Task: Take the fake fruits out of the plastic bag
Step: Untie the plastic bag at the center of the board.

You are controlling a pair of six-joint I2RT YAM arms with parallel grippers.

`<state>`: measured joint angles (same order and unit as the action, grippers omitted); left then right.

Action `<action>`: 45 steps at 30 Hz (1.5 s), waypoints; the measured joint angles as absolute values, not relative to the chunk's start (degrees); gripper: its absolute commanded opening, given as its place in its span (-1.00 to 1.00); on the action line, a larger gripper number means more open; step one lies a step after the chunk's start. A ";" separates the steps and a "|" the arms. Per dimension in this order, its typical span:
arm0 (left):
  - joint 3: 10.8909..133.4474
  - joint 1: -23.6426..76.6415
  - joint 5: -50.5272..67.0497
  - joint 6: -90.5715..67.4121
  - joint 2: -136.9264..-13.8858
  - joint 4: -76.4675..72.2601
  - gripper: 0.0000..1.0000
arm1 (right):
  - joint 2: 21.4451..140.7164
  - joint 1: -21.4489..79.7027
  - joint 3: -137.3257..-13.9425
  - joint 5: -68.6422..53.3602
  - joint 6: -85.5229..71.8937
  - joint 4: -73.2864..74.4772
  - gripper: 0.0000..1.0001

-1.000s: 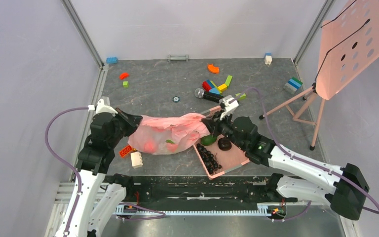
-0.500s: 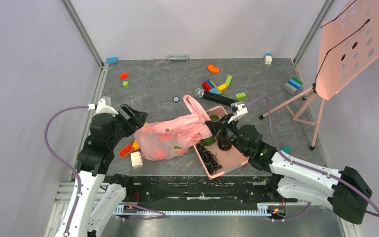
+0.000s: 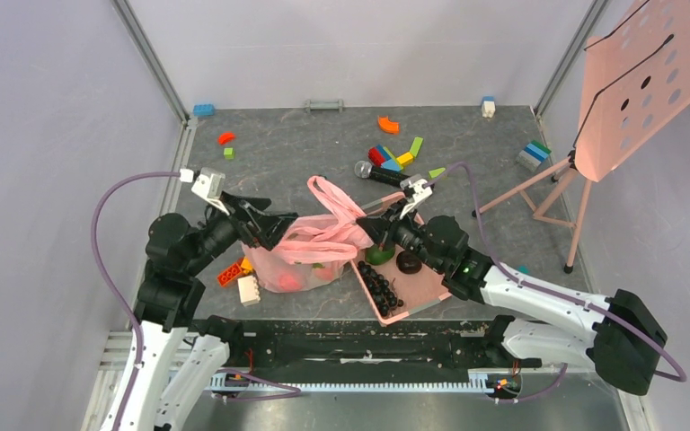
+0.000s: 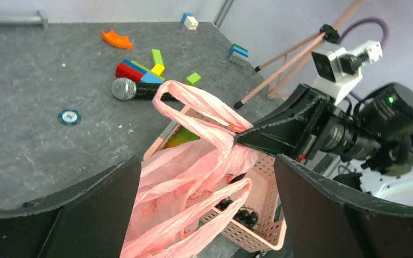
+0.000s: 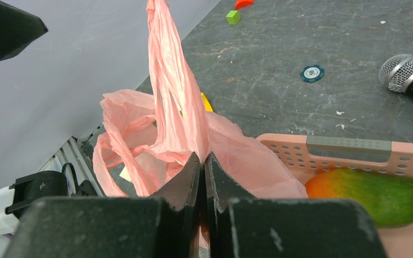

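Observation:
My left gripper should come from the bag's near side (image 3: 313, 280) and draw away the plastic bag's free handle loop (image 3: 321, 251), since it's folded across the bag toward my right gripper.
The pink plastic bag (image 3: 310, 254) lies crumpled at the near middle of the table, its handle loops standing up. One red fake fruit (image 3: 289, 280) shows faintly through the bag's wall; other fruits are hidden inside. My left gripper (image 3: 271, 226) hovers over the bag's left side, open, and in the left wrist view the plastic bag (image 4: 183, 193) fills the wide gap between its fingers (image 4: 59, 215) without being pinched. My right gripper (image 5: 204, 158) is shut on a bunched fold of the plastic bag (image 5: 177, 107) at the bag's right edge.
A pink slotted basket (image 3: 420, 292) sits just right of the bag, holding a mango (image 5: 371, 196), black grapes (image 3: 379, 287) and a dark round piece (image 3: 408, 261). Lego bricks (image 3: 244, 285) lie by the bag's left. A microphone (image 3: 373, 171) and blocks lie behind. A music stand (image 3: 638, 81) stands right.
My left gripper has opened, let go of the bag's left end and moved right, over the bag. The bag, stretched between both grippers before, has slumped and its handles stand up.

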<state>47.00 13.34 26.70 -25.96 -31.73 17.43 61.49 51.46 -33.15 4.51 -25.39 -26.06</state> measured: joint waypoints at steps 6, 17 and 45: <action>44.95 16.10 28.34 -15.86 -25.80 16.10 0.99 | 62.85 51.46 -34.79 3.40 -24.43 -25.85 -0.91; 41.58 24.23 16.56 0.93 -22.26 18.48 0.99 | 66.08 51.46 -37.82 2.15 -23.88 -24.82 -0.92; 38.28 63.42 -31.51 2.83 -35.27 20.97 0.99 | 70.24 51.13 -40.01 1.89 -24.01 -22.81 -0.92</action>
